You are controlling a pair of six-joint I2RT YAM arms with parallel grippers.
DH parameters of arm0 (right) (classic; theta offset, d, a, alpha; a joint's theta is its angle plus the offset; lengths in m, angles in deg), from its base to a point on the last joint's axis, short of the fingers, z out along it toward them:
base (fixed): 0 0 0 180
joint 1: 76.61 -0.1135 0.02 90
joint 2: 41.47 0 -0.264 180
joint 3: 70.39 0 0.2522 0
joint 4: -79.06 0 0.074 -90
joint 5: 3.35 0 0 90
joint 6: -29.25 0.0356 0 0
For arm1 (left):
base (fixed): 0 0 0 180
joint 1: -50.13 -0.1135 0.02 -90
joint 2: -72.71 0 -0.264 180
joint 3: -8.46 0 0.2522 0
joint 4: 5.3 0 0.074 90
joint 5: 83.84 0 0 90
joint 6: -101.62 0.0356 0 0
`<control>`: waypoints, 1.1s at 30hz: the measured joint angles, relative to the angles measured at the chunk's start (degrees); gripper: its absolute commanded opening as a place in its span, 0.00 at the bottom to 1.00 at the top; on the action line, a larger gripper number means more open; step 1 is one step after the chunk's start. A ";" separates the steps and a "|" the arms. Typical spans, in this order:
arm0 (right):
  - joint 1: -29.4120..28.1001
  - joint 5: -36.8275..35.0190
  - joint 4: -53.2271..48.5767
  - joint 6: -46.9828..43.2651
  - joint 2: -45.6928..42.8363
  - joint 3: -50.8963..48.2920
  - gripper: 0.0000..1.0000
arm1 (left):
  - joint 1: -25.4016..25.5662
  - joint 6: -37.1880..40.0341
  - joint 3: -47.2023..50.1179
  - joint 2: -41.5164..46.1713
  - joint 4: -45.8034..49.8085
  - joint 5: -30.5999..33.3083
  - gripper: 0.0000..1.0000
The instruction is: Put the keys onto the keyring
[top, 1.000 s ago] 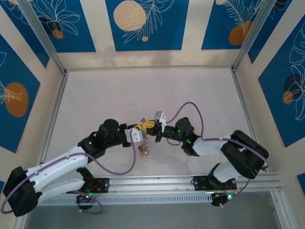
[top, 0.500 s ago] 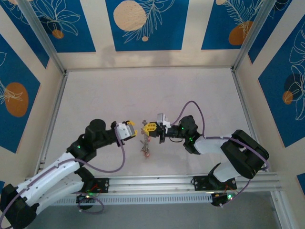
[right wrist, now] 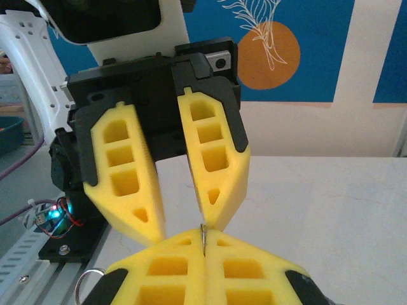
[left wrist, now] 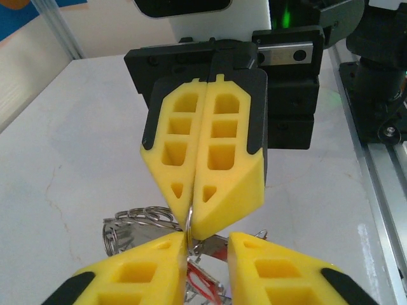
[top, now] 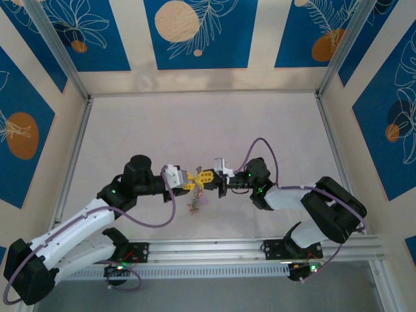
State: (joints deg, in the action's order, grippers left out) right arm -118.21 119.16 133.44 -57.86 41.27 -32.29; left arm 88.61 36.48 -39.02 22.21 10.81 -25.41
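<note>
I can see only a short edge of the keyring (right wrist: 203, 234) past my right gripper's fingers, so my left gripper should hold that edge (left wrist: 189, 227) while my right gripper takes a new grip that leaves more showing.
The keyring (right wrist: 203, 234) shows as a thin metal edge pinched between my right gripper's (right wrist: 203, 237) shut yellow fingers. In the top view the right gripper (top: 205, 177) holds it above the table, with the keys (top: 195, 202) dangling beneath in a small bunch. My left gripper (top: 190, 182) faces it tip to tip. In the left wrist view the left gripper (left wrist: 208, 246) is open; its left finger (left wrist: 137, 273) touches the ring's edge (left wrist: 189, 221) and its right finger (left wrist: 286, 273) stands apart. A red tag (left wrist: 203, 283) and small split rings (left wrist: 137, 217) hang behind.
The white table (top: 195, 130) stretches away behind both grippers. An aluminium rail (top: 260, 247) with the arm bases runs along the near edge. Metal posts and patterned blue walls close in the sides and back. A purple cable (top: 260, 144) loops above the right wrist.
The left gripper pulled back to the left half a second ago and has now returned to the ring, its jaws a little narrower. The right gripper has kept its hold and barely moved.
</note>
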 measured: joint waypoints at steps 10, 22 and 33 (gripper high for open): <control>0.00 1.90 0.04 -0.50 0.00 0.02 0.00 | -0.39 -0.33 0.02 -0.74 0.07 -1.22 0.27; -0.04 3.15 0.02 -1.51 0.00 0.09 0.00 | -1.27 -0.98 0.11 -0.87 -0.33 -3.13 0.15; 0.13 2.64 -1.03 -2.14 0.00 0.09 0.00 | -1.73 -0.98 0.11 -3.21 -1.44 -5.25 0.00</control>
State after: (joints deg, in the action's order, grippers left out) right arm -118.08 121.81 132.41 -60.00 41.27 -32.20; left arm 86.89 35.50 -38.91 19.00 9.37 -30.66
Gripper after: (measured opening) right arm 0.066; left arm 0.075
